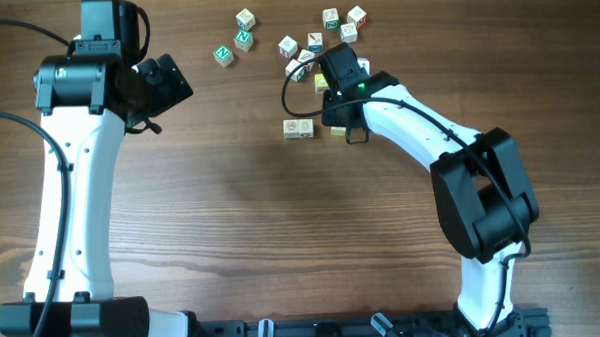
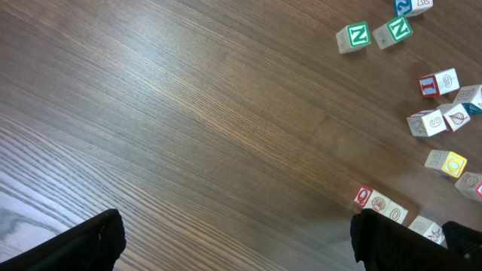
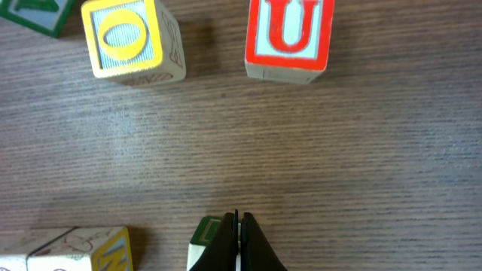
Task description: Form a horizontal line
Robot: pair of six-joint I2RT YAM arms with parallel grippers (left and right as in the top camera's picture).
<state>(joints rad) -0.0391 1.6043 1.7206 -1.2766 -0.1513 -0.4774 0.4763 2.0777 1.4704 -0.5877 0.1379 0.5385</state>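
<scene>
The green-edged cube (image 3: 205, 239) is under my closed right gripper, a gap away from the row. Next, I move over to the cube's far side (image 3: 290, 233) and push the cube flush.
Two pale picture cubes (image 1: 299, 129) sit touching side by side in a short row. A third, yellowish cube (image 1: 337, 131) lies a small gap to their right. My right gripper (image 1: 335, 121) is over that cube. In the right wrist view its fingers (image 3: 238, 229) are shut together, tips resting on this green-edged cube (image 3: 203, 235). The row's right end cube (image 3: 79, 250), with a yellow side, is apart at the lower left. My left gripper (image 1: 165, 85) is open and empty, far left of the row; in its wrist view (image 2: 241, 252) the row (image 2: 382, 205) lies by the right finger.
A yellow O cube (image 3: 126, 38) and a red U cube (image 3: 288, 34) lie just beyond my right fingers. Loose green N cubes (image 1: 224, 55) and several more letter cubes (image 1: 340, 25) are scattered at the back of the table.
</scene>
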